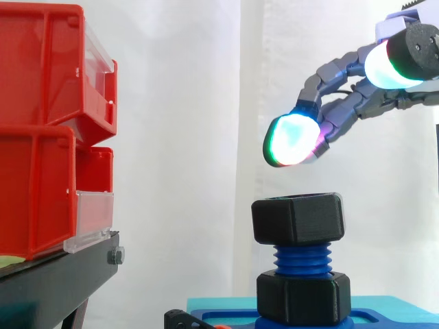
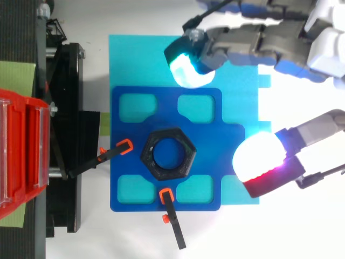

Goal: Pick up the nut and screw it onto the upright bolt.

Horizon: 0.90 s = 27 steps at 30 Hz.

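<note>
The top nut (image 1: 298, 221) has closely spaced blue threads (image 1: 303, 260) showing under it, so the nut will move down only a little when I turn it.
A black hexagonal nut (image 1: 298, 218) sits on top of the upright blue bolt (image 1: 302, 260), with bare threads under it and a second black nut (image 1: 303, 297) lower down at the base. From above, the top nut (image 2: 168, 154) shows as a hexagon ring over the dark blue base plate (image 2: 132, 178). My hand (image 1: 357, 89) hangs above and to the right of the nut, apart from it, fingers spread and nothing between them. One glowing fingertip (image 1: 291, 140) hovers higher than the nut and behind it. In the top view the hand (image 2: 291, 32) reaches in from the right.
Red bins (image 1: 48, 130) stacked on a black stand (image 1: 55, 277) fill the left side. The base plate lies on a cyan mat (image 2: 237, 108). Two black clamps with orange tips (image 2: 124, 147) (image 2: 166, 195) hold the plate at its left and front.
</note>
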Each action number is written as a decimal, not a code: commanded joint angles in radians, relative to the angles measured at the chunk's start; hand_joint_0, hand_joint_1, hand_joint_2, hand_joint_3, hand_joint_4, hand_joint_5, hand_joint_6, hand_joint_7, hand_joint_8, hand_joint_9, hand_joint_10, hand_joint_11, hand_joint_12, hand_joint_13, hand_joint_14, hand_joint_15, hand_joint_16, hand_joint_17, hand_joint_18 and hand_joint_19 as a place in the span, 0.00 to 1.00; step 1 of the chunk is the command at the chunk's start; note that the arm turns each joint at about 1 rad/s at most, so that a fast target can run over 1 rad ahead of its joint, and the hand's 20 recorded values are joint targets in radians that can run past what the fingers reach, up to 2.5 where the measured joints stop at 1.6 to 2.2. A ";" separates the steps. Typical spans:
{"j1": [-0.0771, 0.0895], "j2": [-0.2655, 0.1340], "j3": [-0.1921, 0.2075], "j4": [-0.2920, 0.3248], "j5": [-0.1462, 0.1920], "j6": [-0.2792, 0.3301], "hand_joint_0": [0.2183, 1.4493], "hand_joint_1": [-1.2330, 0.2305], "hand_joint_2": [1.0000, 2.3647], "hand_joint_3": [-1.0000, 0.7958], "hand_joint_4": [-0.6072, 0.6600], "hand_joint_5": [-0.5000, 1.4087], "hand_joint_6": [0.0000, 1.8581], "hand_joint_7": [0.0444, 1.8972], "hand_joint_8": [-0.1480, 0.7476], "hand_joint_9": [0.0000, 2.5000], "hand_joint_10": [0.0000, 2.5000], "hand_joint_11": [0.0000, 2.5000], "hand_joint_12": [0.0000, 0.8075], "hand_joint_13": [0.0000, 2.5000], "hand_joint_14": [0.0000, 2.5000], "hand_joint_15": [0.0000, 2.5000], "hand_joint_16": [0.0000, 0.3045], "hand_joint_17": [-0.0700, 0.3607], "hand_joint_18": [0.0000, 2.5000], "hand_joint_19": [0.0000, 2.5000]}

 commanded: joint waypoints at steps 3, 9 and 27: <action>-0.016 -0.016 0.005 0.161 -0.031 -0.010 0.14 0.71 0.00 0.28 0.58 0.17 0.27 0.32 0.43 0.14 0.00 0.00 0.50 0.02 0.00 0.00 0.20 0.48 0.00 0.02; -0.007 -0.093 0.005 0.271 -0.033 0.001 0.14 0.73 0.00 0.28 0.58 0.17 0.27 0.32 0.43 0.12 0.00 0.00 0.50 0.00 0.00 0.00 0.20 0.49 0.00 0.01; 0.032 -0.148 -0.003 0.260 -0.031 0.107 0.15 0.77 0.00 0.28 0.60 0.18 0.27 0.38 0.44 0.12 0.00 0.00 0.50 0.00 0.00 0.00 0.21 0.50 0.00 0.02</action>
